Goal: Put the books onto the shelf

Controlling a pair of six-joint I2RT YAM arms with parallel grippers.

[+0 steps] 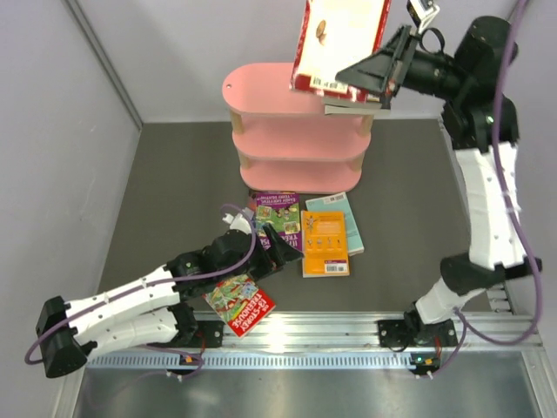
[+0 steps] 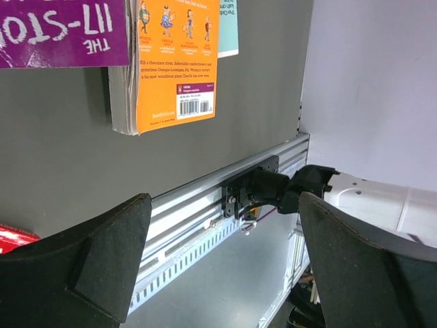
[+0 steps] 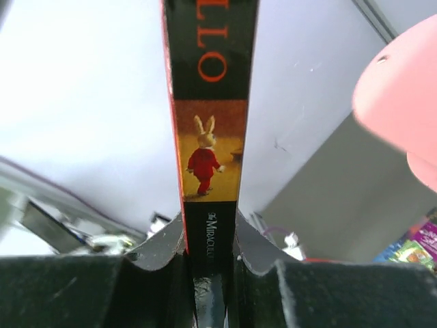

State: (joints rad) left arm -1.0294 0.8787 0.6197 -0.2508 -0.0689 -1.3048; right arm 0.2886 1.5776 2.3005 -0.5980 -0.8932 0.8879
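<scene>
My right gripper holds the maroon-and-cream book (image 1: 335, 48) slanting above the flat book on the pink shelf (image 1: 350, 108) and should set it there, then shift it, gripping its spine's end.
The pink shelf (image 1: 287, 131) stands at the back of the table. High above its right end, my right gripper (image 1: 383, 74) is shut on a maroon-and-cream book (image 1: 339, 39), held upright by its spine (image 3: 208, 102), which fills the gap between the jaws in the right wrist view (image 3: 210, 232). A book edge (image 1: 352, 110) lies on the top board under it. On the mat lie a purple-green book (image 1: 277, 213), an orange book (image 1: 325, 244), a teal book (image 1: 339, 216) and a red Treehouse book (image 1: 240, 305). My left gripper (image 1: 277, 252) is open and empty, low beside the purple book (image 2: 61, 31) and the orange book (image 2: 174, 61).
A metal rail (image 1: 348, 335) runs along the near table edge, carrying both arm bases (image 1: 418, 335). Grey walls close the left and back sides. The pink shelf's rounded left end (image 3: 403, 96) sits to the left of the held book.
</scene>
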